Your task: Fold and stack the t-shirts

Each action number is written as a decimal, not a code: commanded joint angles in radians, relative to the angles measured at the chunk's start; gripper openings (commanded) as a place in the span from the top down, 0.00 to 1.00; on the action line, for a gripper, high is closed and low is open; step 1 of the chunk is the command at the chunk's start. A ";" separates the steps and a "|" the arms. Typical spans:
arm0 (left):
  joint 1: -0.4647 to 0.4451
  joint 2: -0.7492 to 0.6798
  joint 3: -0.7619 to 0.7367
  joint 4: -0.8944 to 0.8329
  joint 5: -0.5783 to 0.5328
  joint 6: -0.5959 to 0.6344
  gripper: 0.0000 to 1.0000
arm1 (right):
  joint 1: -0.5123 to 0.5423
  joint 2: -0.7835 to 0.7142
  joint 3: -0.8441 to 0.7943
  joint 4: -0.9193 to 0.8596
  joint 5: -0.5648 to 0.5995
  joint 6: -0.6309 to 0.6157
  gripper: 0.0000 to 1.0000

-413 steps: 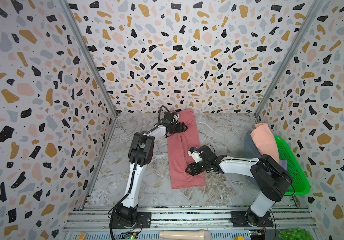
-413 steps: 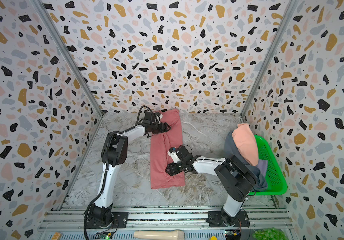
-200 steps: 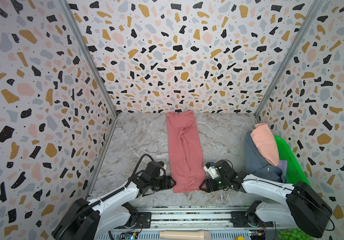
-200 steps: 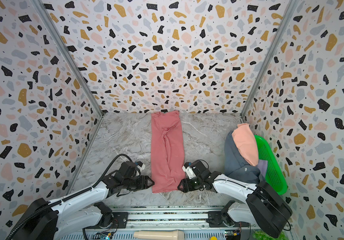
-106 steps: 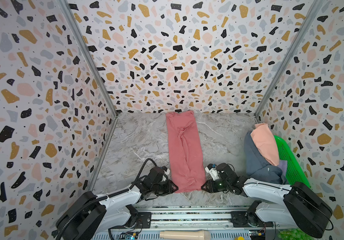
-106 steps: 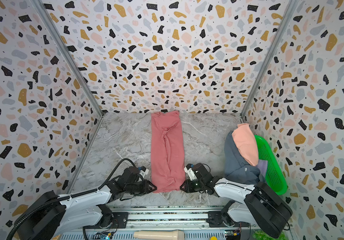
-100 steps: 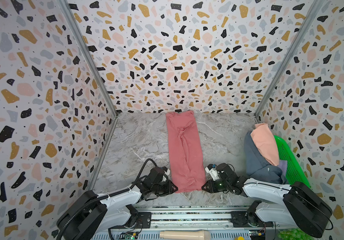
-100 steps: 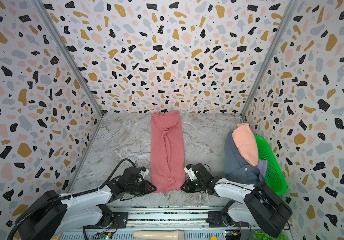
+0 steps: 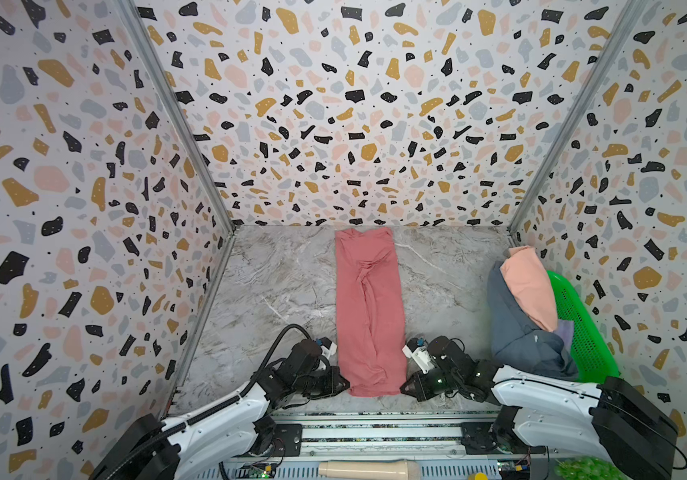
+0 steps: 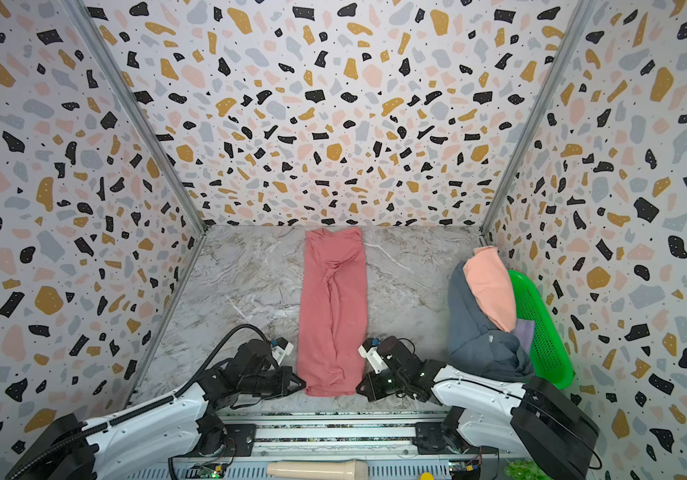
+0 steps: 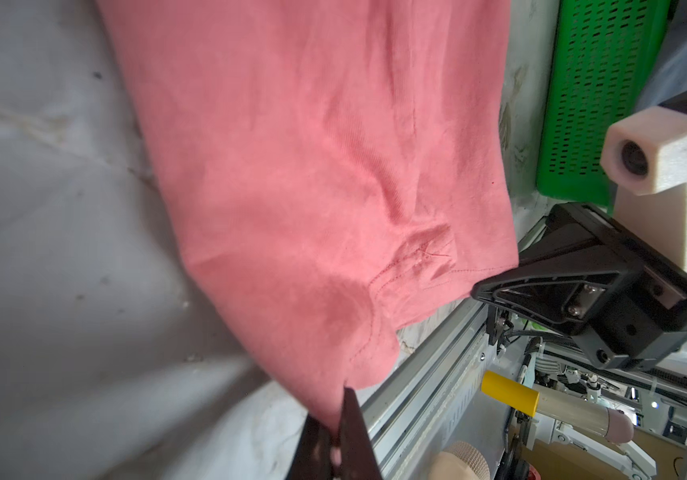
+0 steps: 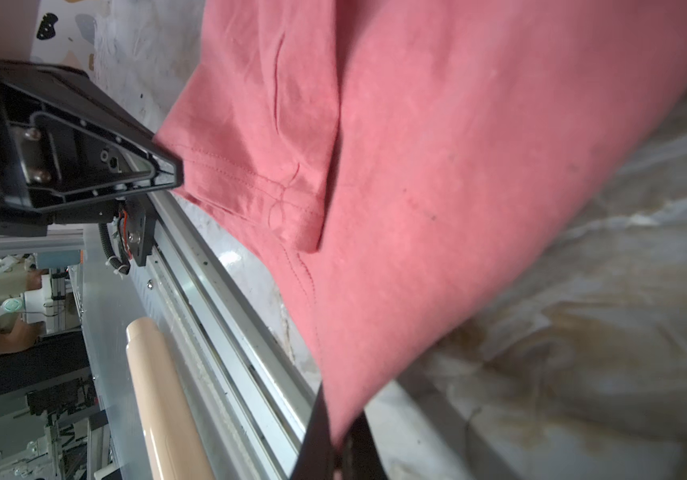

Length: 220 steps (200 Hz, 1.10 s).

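Observation:
My grippers are pinching both (image 9: 397, 389) near corners of the rose-red t-shirt, so my right gripper goes on folding the near end forward until it gets close to the t-shirt's bunched folds (image 9: 369, 266).
A rose-red t-shirt (image 9: 368, 307) (image 10: 333, 307) lies as a long narrow strip down the middle of the marble table in both top views. My left gripper (image 9: 346, 384) (image 11: 335, 432) is shut on the strip's near left corner. My right gripper (image 9: 403, 387) (image 12: 339, 436) is shut on the near right corner. In both wrist views the red cloth (image 11: 312, 187) (image 12: 437, 166) runs pinched between the black fingertips. More t-shirts sit piled at the right: a peach one (image 9: 528, 286) on a slate blue-grey one (image 9: 516, 332), with a bit of lavender (image 9: 564, 332) beside them.
A green perforated basket (image 9: 578, 324) leans against the right wall under the pile. A metal rail (image 9: 375, 424) runs along the table's near edge, just behind both grippers. Terrazzo walls close in the left, back and right sides.
Both arms were already beside the strip's near corners. Both grippers then shut on the red cloth there.

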 commanded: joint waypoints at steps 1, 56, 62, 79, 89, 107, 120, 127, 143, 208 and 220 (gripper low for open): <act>0.004 0.010 0.104 -0.081 -0.037 0.080 1.00 | 0.002 -0.030 0.093 -0.057 0.100 -0.013 1.00; 0.156 0.277 0.428 -0.144 -0.049 0.338 1.00 | -0.117 0.165 0.306 0.042 0.155 -0.147 1.00; 0.179 0.305 0.459 -0.141 -0.041 0.359 1.00 | -0.138 0.195 0.327 0.055 0.148 -0.152 1.00; 0.228 0.398 0.550 -0.136 -0.026 0.419 1.00 | -0.196 0.275 0.391 0.092 0.131 -0.177 1.00; 0.249 0.449 0.582 -0.106 -0.009 0.436 1.00 | -0.223 0.325 0.433 0.106 0.125 -0.195 1.00; 0.293 0.544 0.646 -0.067 0.001 0.460 1.00 | -0.275 0.418 0.512 0.126 0.122 -0.218 1.00; 0.335 0.611 0.684 -0.040 -0.011 0.460 1.00 | -0.307 0.493 0.559 0.161 0.122 -0.234 1.00; 0.358 0.641 0.701 -0.016 0.002 0.461 1.00 | -0.321 0.538 0.593 0.170 0.119 -0.246 1.00; 0.407 0.705 0.744 0.003 -0.017 0.453 1.00 | -0.352 0.638 0.678 0.166 0.109 -0.266 1.00; 0.461 0.939 0.951 0.059 0.017 0.454 0.93 | -0.441 0.842 0.838 0.211 0.040 -0.229 0.96; 0.481 0.962 0.972 0.066 0.016 0.440 0.69 | -0.453 0.862 0.865 0.225 0.001 -0.254 0.62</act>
